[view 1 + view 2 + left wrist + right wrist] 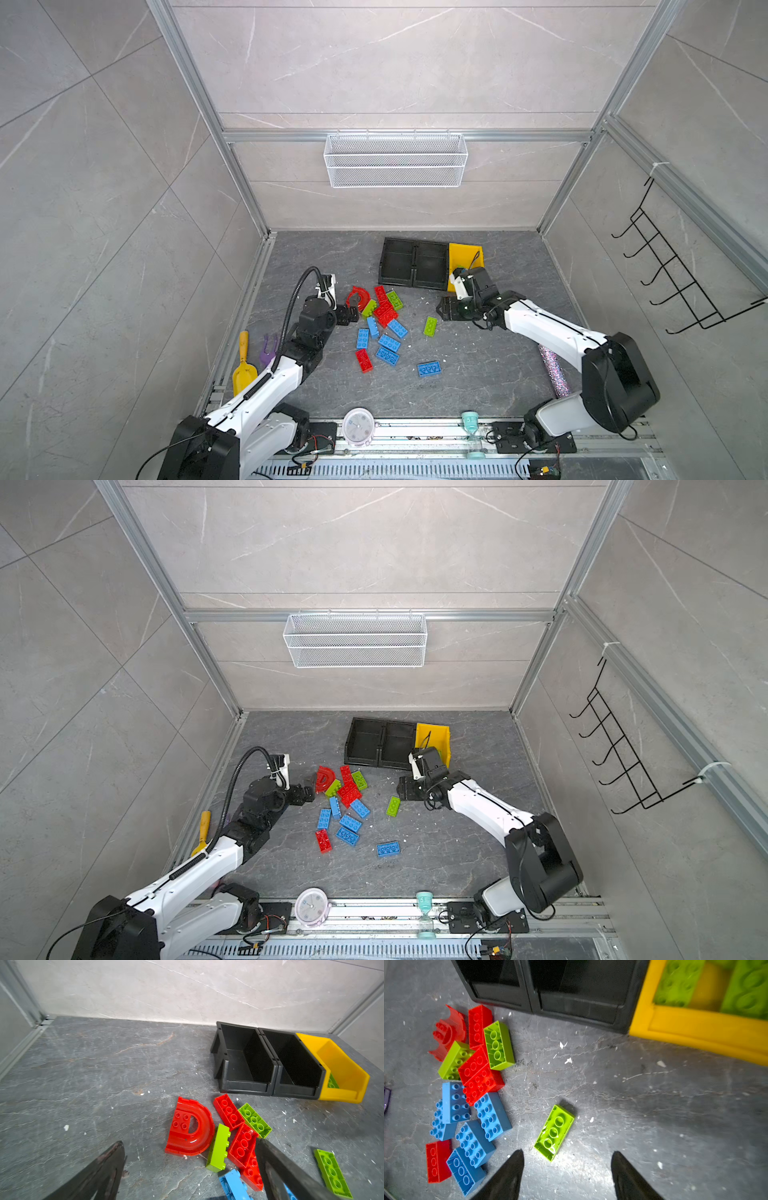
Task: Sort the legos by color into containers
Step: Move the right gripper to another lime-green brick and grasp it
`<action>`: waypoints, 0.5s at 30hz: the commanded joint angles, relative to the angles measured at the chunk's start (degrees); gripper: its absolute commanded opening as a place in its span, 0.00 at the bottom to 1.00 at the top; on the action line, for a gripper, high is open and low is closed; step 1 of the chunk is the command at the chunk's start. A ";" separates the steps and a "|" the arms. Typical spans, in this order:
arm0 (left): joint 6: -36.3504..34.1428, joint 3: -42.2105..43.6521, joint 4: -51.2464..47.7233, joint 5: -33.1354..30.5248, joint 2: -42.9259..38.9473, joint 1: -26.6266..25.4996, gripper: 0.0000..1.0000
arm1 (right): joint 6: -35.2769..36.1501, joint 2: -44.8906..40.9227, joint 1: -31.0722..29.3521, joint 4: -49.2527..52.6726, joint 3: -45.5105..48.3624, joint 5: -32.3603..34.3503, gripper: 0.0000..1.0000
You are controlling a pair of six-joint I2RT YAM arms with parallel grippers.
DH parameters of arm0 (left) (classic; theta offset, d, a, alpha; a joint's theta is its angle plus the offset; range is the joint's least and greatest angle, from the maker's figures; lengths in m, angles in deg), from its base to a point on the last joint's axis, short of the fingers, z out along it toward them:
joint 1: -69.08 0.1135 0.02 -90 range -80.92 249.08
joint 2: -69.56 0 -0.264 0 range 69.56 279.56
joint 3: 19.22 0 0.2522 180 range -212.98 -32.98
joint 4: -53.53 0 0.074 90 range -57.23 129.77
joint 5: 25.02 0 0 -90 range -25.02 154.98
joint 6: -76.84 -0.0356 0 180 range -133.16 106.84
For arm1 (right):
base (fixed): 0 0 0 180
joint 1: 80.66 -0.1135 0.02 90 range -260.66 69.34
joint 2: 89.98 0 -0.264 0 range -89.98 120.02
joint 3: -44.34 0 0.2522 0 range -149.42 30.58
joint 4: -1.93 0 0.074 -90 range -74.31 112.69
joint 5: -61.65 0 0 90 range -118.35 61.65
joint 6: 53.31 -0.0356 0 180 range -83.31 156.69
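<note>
The lone lime brick (430, 326) lies away from the heap, so the robot's right gripper keeps going down toward it until the fingers straddle its long sides (562, 1138), and then close.
Red, blue and lime legos lie heaped mid-floor, among them a red arch (358, 297) (191, 1128). One lime brick (430, 326) (554, 1132) lies apart, and a blue one (429, 368) nearer the front. At the back stand two black containers (397, 262) (432, 266) and a yellow one (467, 251) holding lime bricks (679, 982). My left gripper (347, 314) (190, 1141) is open, low beside the arch. My right gripper (445, 309) (567, 1152) is open and holds nothing. It hovers between the yellow container and the lone lime brick.
A white wire basket (395, 160) hangs on the back wall and a black hook rack (673, 266) on the right wall. A yellow shovel (243, 370) and purple tool (269, 345) lie left. A glitter roll (555, 370) lies right. A clock (358, 426) and hourglass (471, 434) stand in front.
</note>
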 commanded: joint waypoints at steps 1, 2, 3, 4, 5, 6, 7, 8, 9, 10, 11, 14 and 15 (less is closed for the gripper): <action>-1.48 -0.35 3.30 1.53 -0.10 0.11 1.00 | -1.88 3.34 -2.54 -4.62 1.11 0.53 0.69; -1.50 -0.28 3.24 1.72 -0.28 0.15 1.00 | -1.82 4.56 -2.88 -4.68 1.08 0.58 0.69; -1.72 -0.18 3.25 2.10 -0.36 0.06 1.00 | -1.81 5.88 -3.27 -4.68 0.84 0.78 0.69; -1.75 -0.17 3.43 2.25 -0.41 0.13 1.00 | -1.77 6.95 -3.68 -4.66 0.54 1.04 0.69; -1.81 -0.10 3.53 2.32 -0.39 0.11 1.00 | -1.81 7.52 -3.94 -4.97 0.41 0.96 0.69; -1.83 0.05 3.74 2.19 -0.25 0.11 1.00 | -1.82 8.16 -4.36 -5.39 0.32 1.03 0.69; -1.85 0.06 3.84 1.95 -0.09 0.11 1.00 | -1.82 8.88 -4.68 -5.49 0.05 1.26 0.69; -1.85 0.00 3.83 1.75 0.03 0.11 1.00 | -1.73 9.33 -4.95 -5.11 -0.38 1.65 0.69; -1.85 -0.04 3.75 1.73 0.12 0.10 1.00 | -1.73 10.02 -5.17 -4.64 -0.69 2.38 0.69; -1.89 -0.16 3.74 1.73 0.08 0.09 1.00 | -1.73 10.47 -5.46 -4.07 -1.03 2.92 0.70; -1.87 -0.16 3.59 1.70 -0.04 0.08 1.00 | -1.69 10.77 -5.55 -3.65 -1.24 3.25 0.69; -1.87 0.04 3.57 1.71 -0.67 0.07 1.00 | -1.80 11.72 -6.11 -3.19 -1.86 3.83 0.69; -1.86 0.09 3.62 1.73 -0.90 0.11 1.00 | -1.82 12.10 -6.47 -3.06 -2.22 4.33 0.70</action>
